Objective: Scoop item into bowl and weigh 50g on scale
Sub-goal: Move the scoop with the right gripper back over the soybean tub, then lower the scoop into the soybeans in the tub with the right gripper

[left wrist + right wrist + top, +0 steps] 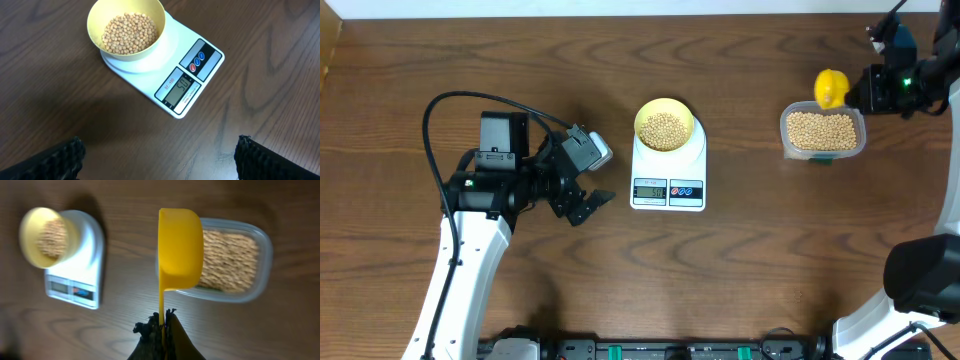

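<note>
The scale's display (178, 91) shows 50 and another scoop would go over, so the robot's right gripper should put the yellow scoop down in the clear tub (823, 131) and open.
The pale-yellow bowl (665, 124) holds tan beans (129, 33) and rests on the white scale (668, 172), whose display (179, 89) is lit. My left gripper (588, 205) hovers open to the left of the scale; in the left wrist view its fingertips (252, 152) stand far apart over bare wood, nothing between them. My right gripper (162, 325) is shut on the thin handle of a yellow scoop (179, 248), held above the left end of the clear tub (231, 261) of beans. From overhead the scoop (831, 88) shows just behind the tub (823, 133).
The brown wooden table (770, 260) carries only the scale and the tub. A black cable (460, 100) loops behind the left arm. The right arm's base (920, 275) stands at the lower right.
</note>
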You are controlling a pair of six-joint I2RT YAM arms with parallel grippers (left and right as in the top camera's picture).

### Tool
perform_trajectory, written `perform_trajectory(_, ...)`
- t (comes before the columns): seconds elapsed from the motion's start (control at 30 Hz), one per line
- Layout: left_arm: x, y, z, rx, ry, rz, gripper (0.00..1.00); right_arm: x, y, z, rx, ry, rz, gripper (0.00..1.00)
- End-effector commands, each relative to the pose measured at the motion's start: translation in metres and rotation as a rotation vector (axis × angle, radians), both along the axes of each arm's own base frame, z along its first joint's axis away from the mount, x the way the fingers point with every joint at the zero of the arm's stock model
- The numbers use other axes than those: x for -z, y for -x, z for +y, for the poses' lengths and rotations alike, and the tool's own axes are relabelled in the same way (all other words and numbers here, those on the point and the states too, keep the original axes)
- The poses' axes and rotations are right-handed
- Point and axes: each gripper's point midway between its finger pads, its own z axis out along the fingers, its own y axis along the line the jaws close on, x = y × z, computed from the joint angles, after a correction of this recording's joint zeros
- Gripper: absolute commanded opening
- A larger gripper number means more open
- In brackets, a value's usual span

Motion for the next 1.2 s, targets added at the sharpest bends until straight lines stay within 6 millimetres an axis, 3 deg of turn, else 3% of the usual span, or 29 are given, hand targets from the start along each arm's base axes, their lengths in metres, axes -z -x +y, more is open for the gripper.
perform_trajectory(0.0,0.002,-0.001,0.002,0.004,-0.011,-0.004,0.98,-0.002,0.002,-0.021,0.072,0.120,0.015,0.01)
perform_trajectory(0.3,0.002,-0.001,0.002,0.004,-0.011,-0.004,0.98,0.003,0.004,-0.028,0.078,0.226,0.039,0.01)
perform_trajectory(0.6,0.002,-0.001,0.002,0.004,-0.011,-0.004,0.98,0.011,-0.001,-0.020,0.035,0.333,0.059,0.01)
perform_trajectory(0.77,0.002,-0.001,0.002,0.004,-0.011,-0.004,0.98,0.011,-0.009,-0.001,-0.013,0.370,0.031,0.01)
perform_trajectory(1.17,0.002,-0.001,0.002,0.004,-0.011,-0.004,0.98,0.005,-0.010,0.006,-0.051,0.586,0.025,0.01)
